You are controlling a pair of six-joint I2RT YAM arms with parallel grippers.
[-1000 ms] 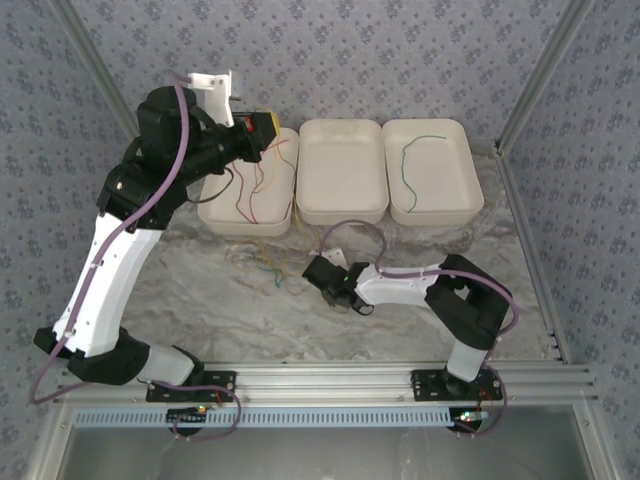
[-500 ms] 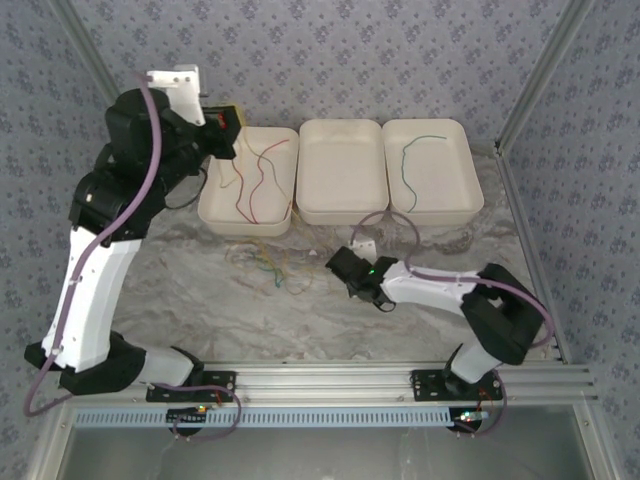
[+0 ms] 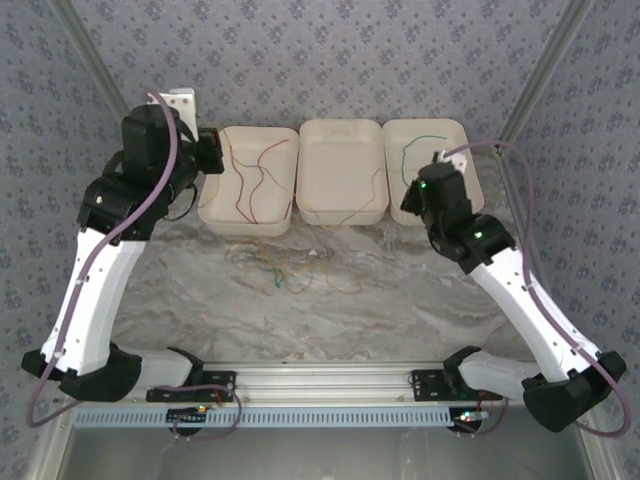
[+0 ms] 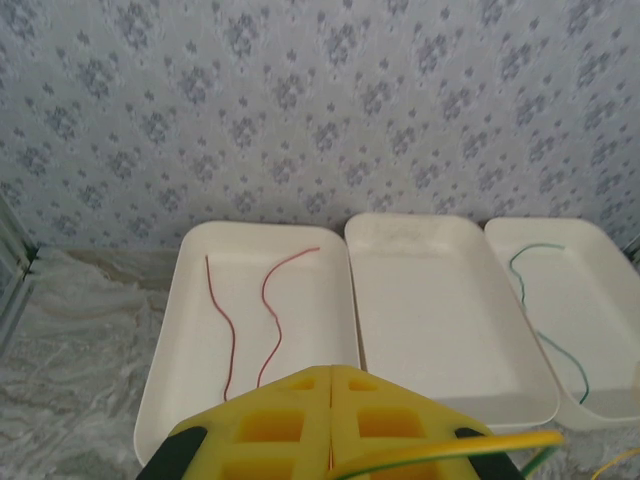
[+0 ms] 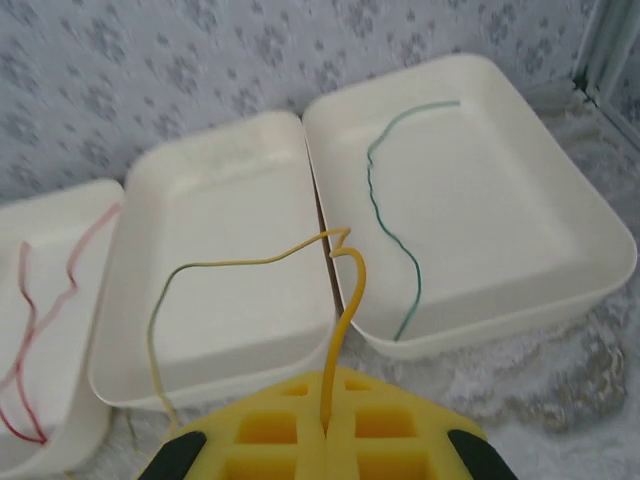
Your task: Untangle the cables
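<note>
I should keep bringing my left gripper's yellow-green cable (image 4: 520,441) to the empty middle tray (image 3: 342,167) and let go there, as red and green cables are in the outer trays.
A loose tangle of yellow, green and orange cables (image 3: 285,265) lies on the marble table in front of the trays. My right gripper (image 5: 327,374) is shut on a yellow cable (image 5: 348,300). It rises from the seam of the jaws, bends left over the middle tray and drops toward the table. This gripper (image 3: 412,200) hovers at the near edge between the middle and right trays. My left gripper (image 4: 330,372) is shut, raised over the left tray (image 3: 214,150). A blurred yellow-green strand (image 4: 460,447) crosses low in the left wrist view.
Three white trays stand in a row at the back. The left tray (image 3: 212,215) holds two red cables (image 3: 250,185), the middle tray (image 3: 342,214) is bare, and the right tray (image 3: 470,200) holds a green cable (image 3: 412,150). Patterned walls and metal posts enclose the table.
My right arm rose from the table by the tangle and swung back right to the trays, pulling the yellow cable up. My left arm drew back left over the left tray.
</note>
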